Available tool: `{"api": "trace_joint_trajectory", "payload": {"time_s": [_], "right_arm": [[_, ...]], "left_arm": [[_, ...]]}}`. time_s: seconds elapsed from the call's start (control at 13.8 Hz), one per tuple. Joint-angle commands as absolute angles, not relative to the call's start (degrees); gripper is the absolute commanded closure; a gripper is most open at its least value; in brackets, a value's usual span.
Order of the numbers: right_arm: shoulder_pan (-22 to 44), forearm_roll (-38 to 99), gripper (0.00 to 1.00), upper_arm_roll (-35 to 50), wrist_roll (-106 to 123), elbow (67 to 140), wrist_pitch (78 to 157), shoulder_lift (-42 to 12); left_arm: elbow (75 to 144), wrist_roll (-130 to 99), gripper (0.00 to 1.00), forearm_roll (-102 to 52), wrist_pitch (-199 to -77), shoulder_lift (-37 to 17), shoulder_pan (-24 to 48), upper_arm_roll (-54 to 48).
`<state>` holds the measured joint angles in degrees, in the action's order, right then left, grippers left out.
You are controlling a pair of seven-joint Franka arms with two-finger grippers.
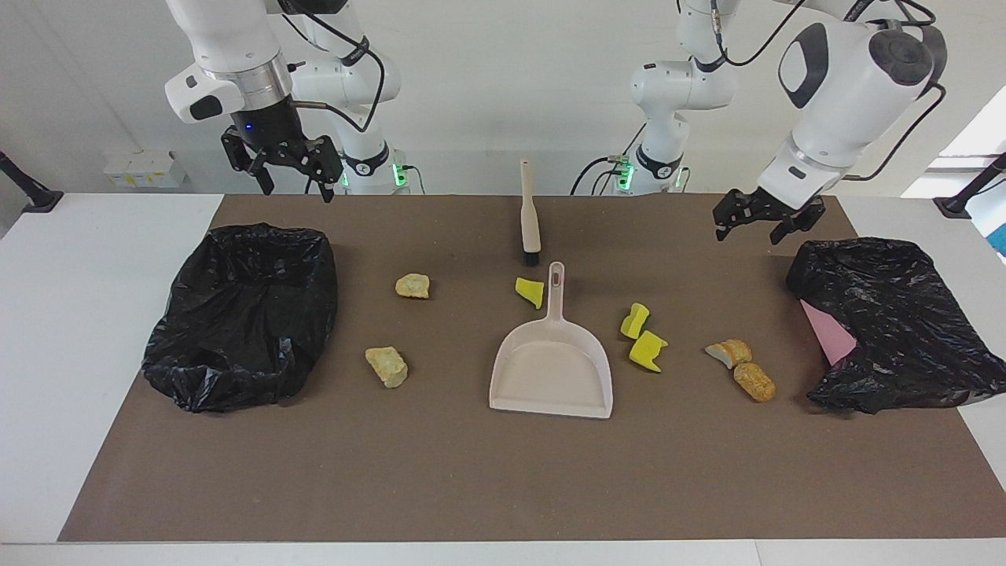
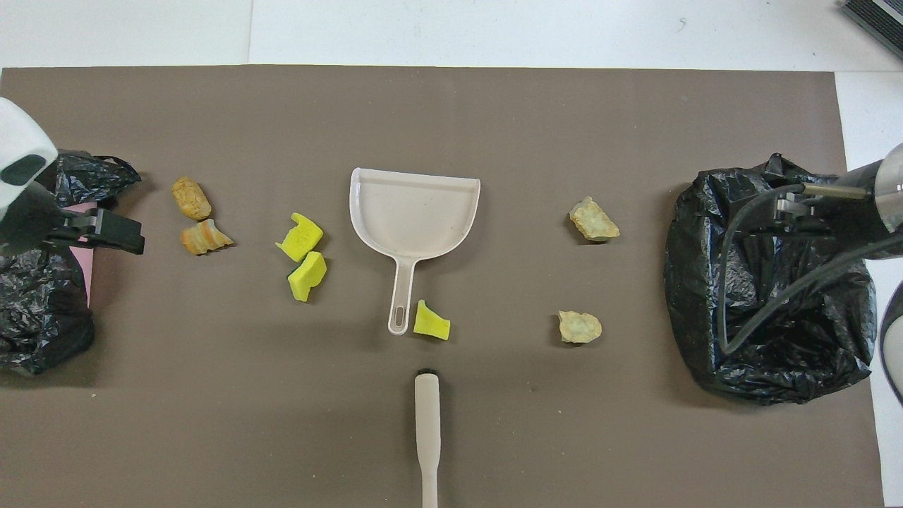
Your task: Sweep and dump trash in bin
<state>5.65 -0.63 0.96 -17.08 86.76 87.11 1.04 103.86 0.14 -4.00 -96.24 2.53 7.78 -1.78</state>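
Loose brown lumps (image 2: 206,237) sit behind the yellow sponge chunks, so I expect the brush (image 2: 428,415) will push them together into a cluster when I sweep.
The beige dustpan (image 1: 552,369) (image 2: 413,212) lies mid-table, its handle pointing toward the robots. The brush (image 1: 529,216) (image 2: 427,423) lies nearer to the robots. One yellow sponge chunk (image 1: 530,292) sits beside the handle, and two more (image 1: 648,350) lie toward the left arm's end. Two brown lumps (image 1: 743,368) lie farther that way, and two (image 1: 387,366) lie toward the right arm's end. My left gripper (image 1: 750,233) (image 2: 130,236) hangs open and empty over the mat beside that end's bin. My right gripper (image 1: 295,187) (image 2: 783,215) waits open above the other bin.
A black bag-lined bin (image 1: 244,314) (image 2: 769,296) stands at the right arm's end. A second black-bagged bin (image 1: 896,322) (image 2: 42,317), with pink showing at its side, stands at the left arm's end. The brown mat (image 1: 503,472) covers the table.
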Motion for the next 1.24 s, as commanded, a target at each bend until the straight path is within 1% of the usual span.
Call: {"api": "trace_joint_trajectory", "payload": {"time_s": [0.0,0.15,0.22,0.29,0.44,0.58,0.65,0.8,0.87,1.09,1.16], "right_arm": [[5.9,0.6,0.00,1.1,-17.8,90.0,88.4,3.1],[6.2,0.5,0.00,1.2,-18.5,94.6,92.0,5.3],[6.3,0.5,0.00,1.5,-18.6,96.4,93.1,5.4],[6.3,0.5,0.00,1.7,-19.7,96.6,93.9,5.4],[8.4,0.4,0.00,1.7,-20.6,97.8,94.2,5.0],[11.8,0.4,0.00,1.8,-20.8,99.2,98.2,3.9],[13.9,0.4,0.00,1.7,-21.4,99.1,99.7,2.2],[17.6,-0.1,0.00,1.7,-24.1,99.1,105.5,-1.6],[19.7,-0.7,0.00,1.7,-25.0,98.7,108.0,-3.9],[25.8,-2.1,0.00,1.7,-27.9,98.4,114.4,-9.0],[26.5,-2.6,0.00,1.7,-28.6,97.7,116.2,-11.0]], "left_arm": [[115.2,0.1,0.00,-5.0,-100.6,9.7,12.7,-1.1],[120.4,-1.2,0.00,-6.3,-102.0,11.4,17.7,-1.1],[122.7,-4.0,0.00,-6.3,-103.6,12.1,20.5,-1.1],[125.5,-7.0,0.00,-6.4,-105.7,13.5,23.4,-1.1],[130.8,-10.5,0.00,-7.7,-110.2,16.2,28.0,-1.1],[133.6,-14.6,0.00,-8.4,-112.4,16.7,33.1,-1.1],[135.4,-16.7,0.00,-8.5,-114.8,16.3,36.5,-1.1],[140.3,-25.4,0.00,-8.5,-122.3,15.7,43.8,-1.1],[141.9,-27.6,0.00,-8.5,-124.4,15.6,46.4,-1.1],[145.0,-32.4,0.00,-8.7,-129.1,14.7,53.9,-1.1],[145.9,-35.1,0.00,-8.7,-130.9,14.4,56.4,-1.1]]}}
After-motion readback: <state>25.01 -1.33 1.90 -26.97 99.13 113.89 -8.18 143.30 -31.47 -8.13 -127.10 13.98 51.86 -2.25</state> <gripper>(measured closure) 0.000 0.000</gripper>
